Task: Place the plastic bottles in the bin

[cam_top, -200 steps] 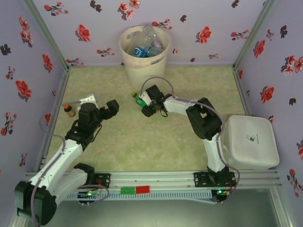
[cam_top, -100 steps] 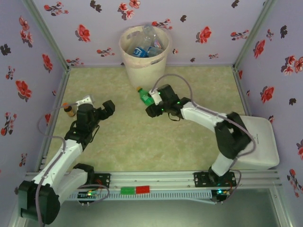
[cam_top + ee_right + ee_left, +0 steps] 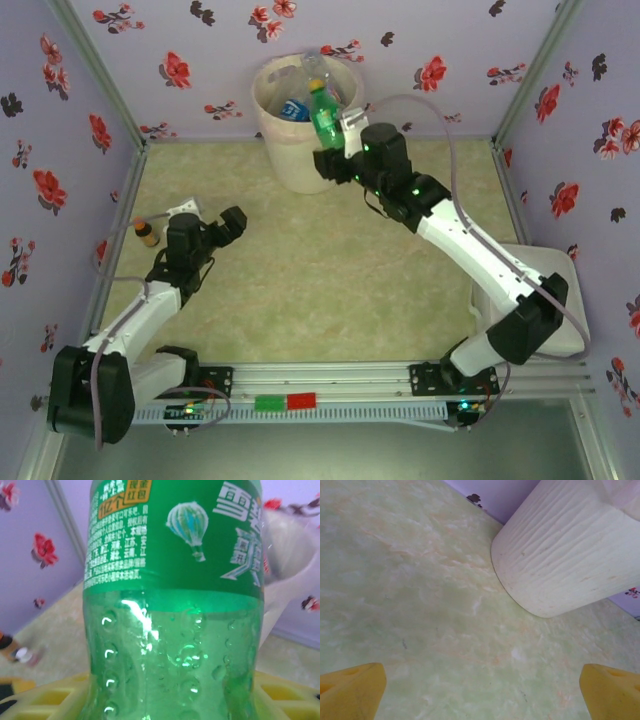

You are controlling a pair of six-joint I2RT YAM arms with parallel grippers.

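Observation:
The green bottle's cap (image 3: 316, 85) is over the bin's opening, so the robot's right gripper should keep carrying the green bottle forward until its bottom passes the bin's rim (image 3: 294, 122), then let go.
My right gripper (image 3: 335, 150) is shut on a green plastic bottle (image 3: 322, 115) with a yellow cap, held upright at the near right rim of the bin (image 3: 292, 160). Close up, the green bottle (image 3: 175, 605) stands between my yellow fingers (image 3: 45, 697), with the bin (image 3: 292, 555) just behind it. Several clear bottles (image 3: 292, 105) lie inside the bin. A small amber bottle (image 3: 146, 232) stands by the left wall. My left gripper (image 3: 222, 228) hangs open and holds nothing, just right of the amber bottle. Its yellow fingertips (image 3: 350, 690) stand wide over bare table, facing the bin's wall (image 3: 565, 555).
A white lidded tub (image 3: 545, 262) sits at the right edge of the table, under my right arm's elbow. Flowered walls close the table on three sides. Open marbled green surface lies between the two arms.
My right arm has lifted the green bottle off the table and carried it up and away to the bin's rim. The left gripper stayed open, nearly in place.

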